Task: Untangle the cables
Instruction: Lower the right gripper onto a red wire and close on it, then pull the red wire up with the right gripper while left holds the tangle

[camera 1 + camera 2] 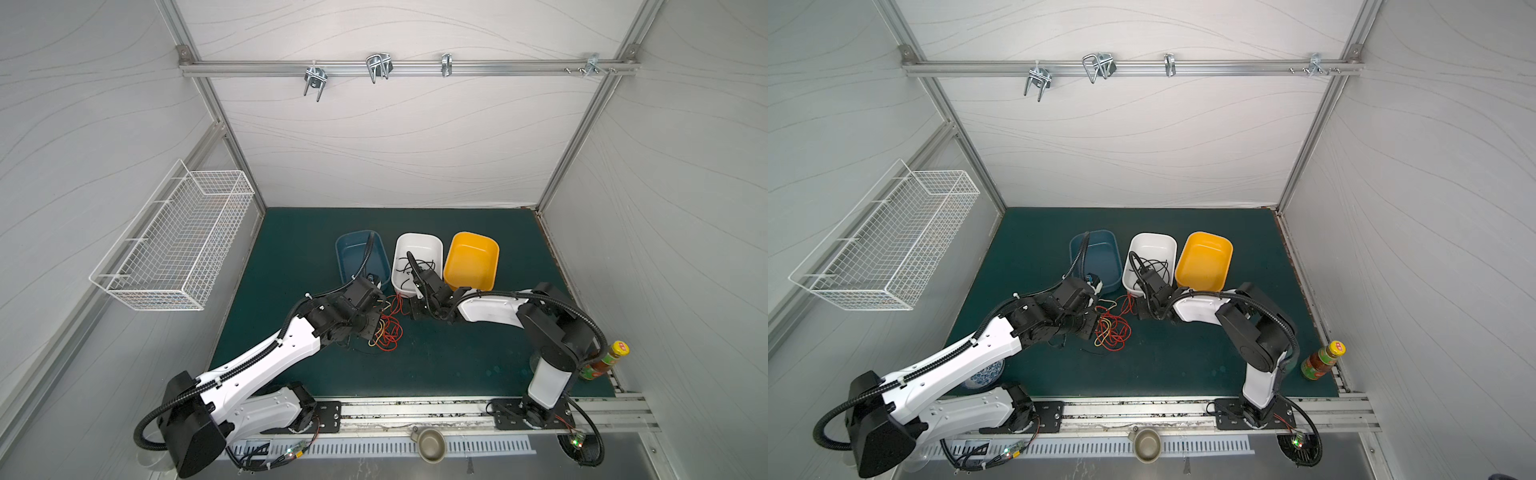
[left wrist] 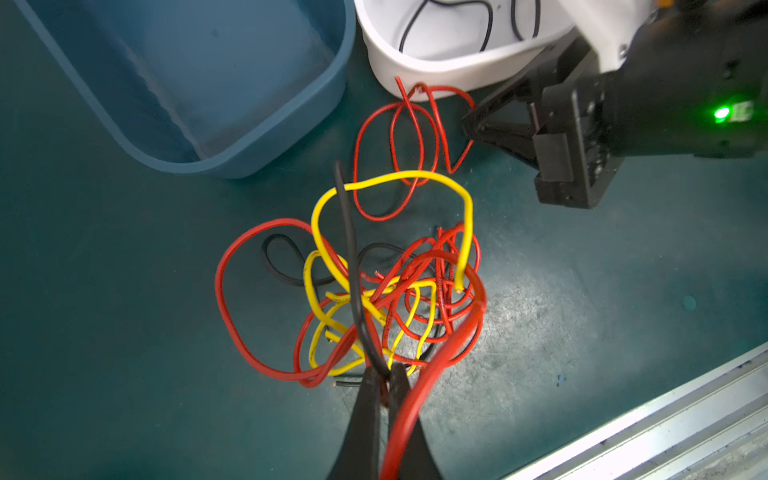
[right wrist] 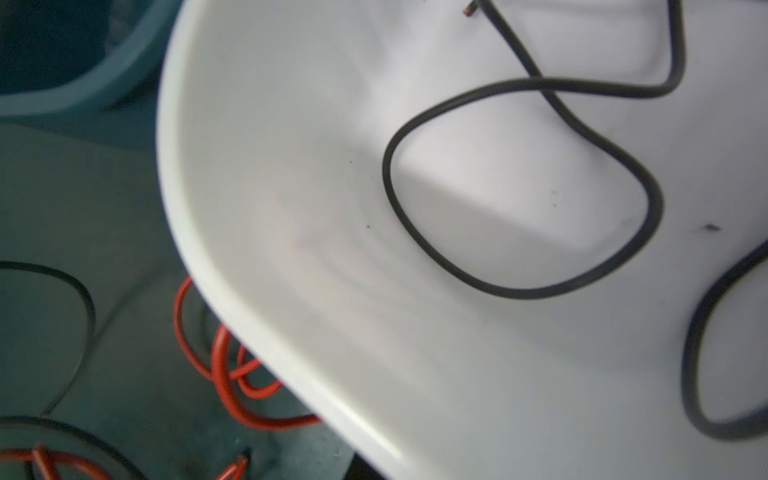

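The thin red cable at my right gripper crosses over itself in loops [image 2: 418, 110], so next my left gripper lets the tangle be and grabs the cable's lower loop [image 2: 385, 217].
A tangle of red, yellow and black cables [image 1: 388, 336] [image 1: 1111, 332] lies on the green mat in front of the tubs. My left gripper [image 2: 384, 374] is shut on the tangle's near side, with a black cable [image 2: 353, 270] and red strands running in between its jaws. A thin red cable [image 2: 395, 137] loops out toward the white tub [image 1: 417, 239]. My right gripper [image 2: 467, 121] [image 1: 413, 311] is shut at this loop, and the wire vanishes at its tips. Black cables [image 3: 519, 293] [image 1: 419, 266] lie inside the white tub.
A blue tub [image 1: 345, 249] stands left of the white one and a yellow tub [image 1: 471, 257] right of it. A wire basket [image 1: 174, 245] hangs on the left wall. A sauce bottle [image 1: 602, 361] stands at the mat's right edge, a small bowl [image 1: 430, 442] at the front rail.
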